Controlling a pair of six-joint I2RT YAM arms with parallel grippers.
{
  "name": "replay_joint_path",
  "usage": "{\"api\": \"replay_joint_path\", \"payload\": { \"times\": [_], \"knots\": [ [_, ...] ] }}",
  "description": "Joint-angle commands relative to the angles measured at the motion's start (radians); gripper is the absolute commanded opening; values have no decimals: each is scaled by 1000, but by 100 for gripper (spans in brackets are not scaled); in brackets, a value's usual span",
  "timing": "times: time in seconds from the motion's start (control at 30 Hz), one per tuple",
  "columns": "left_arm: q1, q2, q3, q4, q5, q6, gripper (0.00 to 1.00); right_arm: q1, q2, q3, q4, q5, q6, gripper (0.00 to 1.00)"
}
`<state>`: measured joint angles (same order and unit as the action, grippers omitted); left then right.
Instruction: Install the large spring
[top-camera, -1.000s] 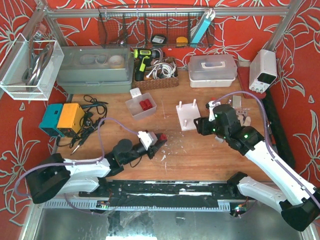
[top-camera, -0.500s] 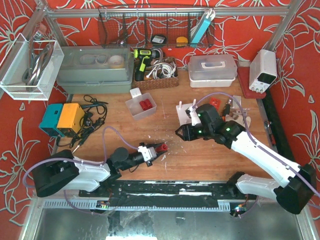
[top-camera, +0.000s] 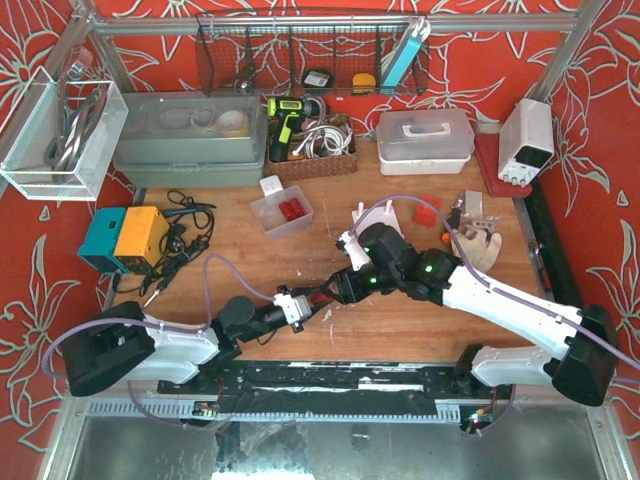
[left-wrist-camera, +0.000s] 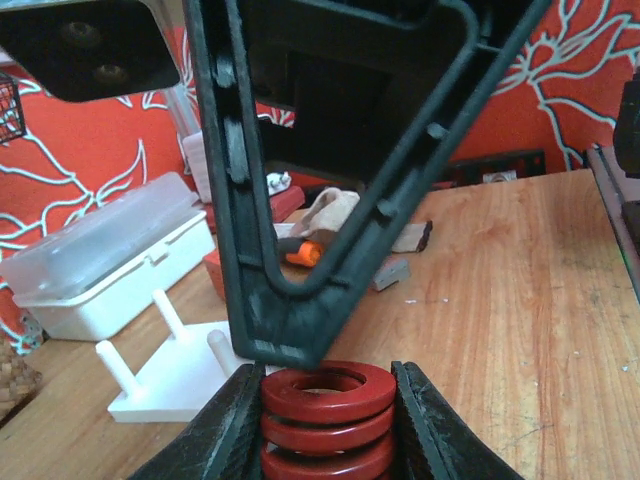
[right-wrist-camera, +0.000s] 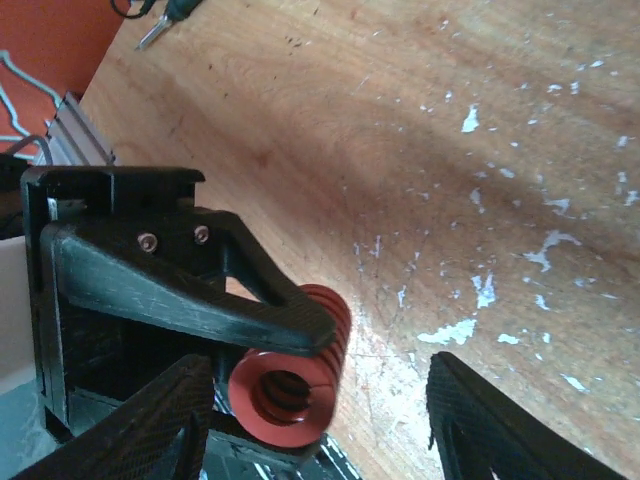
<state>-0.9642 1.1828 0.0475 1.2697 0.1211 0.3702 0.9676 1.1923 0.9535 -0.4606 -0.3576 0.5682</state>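
I should close my right gripper on the spring's loose end before my left gripper opens and moves back, because my left gripper is gripping the large spring's coils.
The large red spring is clamped between the fingers of my left gripper, low over the table's front middle. It also shows in the right wrist view, end on, with a left finger across it. My right gripper is open and meets the left gripper. Its fingers stand on either side of the spring's free end without clamping it. One right finger hangs just above the spring in the left wrist view. The white peg base sits behind, partly hidden by the right arm in the top view.
A clear bin of red parts stands behind left of the grippers. Loose red parts and a cloth lie at the right. A white lidded box, a power supply and a teal-orange device ring the table.
My right arm has swung left and down from the peg base area to the left gripper, bringing its open jaws around the spring's end. The left gripper stays shut on the spring.
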Motion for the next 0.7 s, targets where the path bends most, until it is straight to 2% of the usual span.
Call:
{"api": "replay_joint_path", "payload": {
  "times": [0.0,0.13,0.27,0.33,0.47,0.5,0.53,0.6,0.63,0.67],
  "knots": [
    [-10,-22,0,66,-22,18,0,47,45,32,19,22,10,61],
    [-10,-23,4,58,-29,19,0,78,91,45,18,40,13,61],
    [-10,-29,0,57,-27,21,0,91,123,66,-19,94,13,56],
    [-11,-31,0,57,-25,21,0,91,122,62,-12,104,17,50],
    [-11,-29,2,56,-43,16,0,91,111,58,4,107,25,30],
    [-11,-28,4,53,-52,13,6,91,105,57,7,109,24,23],
    [-11,-28,7,47,-59,10,17,91,101,57,7,114,20,16],
    [-11,-31,15,24,-71,2,49,91,82,55,3,147,20,0],
    [-11,-32,18,10,-76,-3,62,91,73,54,1,168,19,0],
    [-11,-34,22,2,-81,-6,93,91,61,54,-4,188,15,0]
  ]
}}
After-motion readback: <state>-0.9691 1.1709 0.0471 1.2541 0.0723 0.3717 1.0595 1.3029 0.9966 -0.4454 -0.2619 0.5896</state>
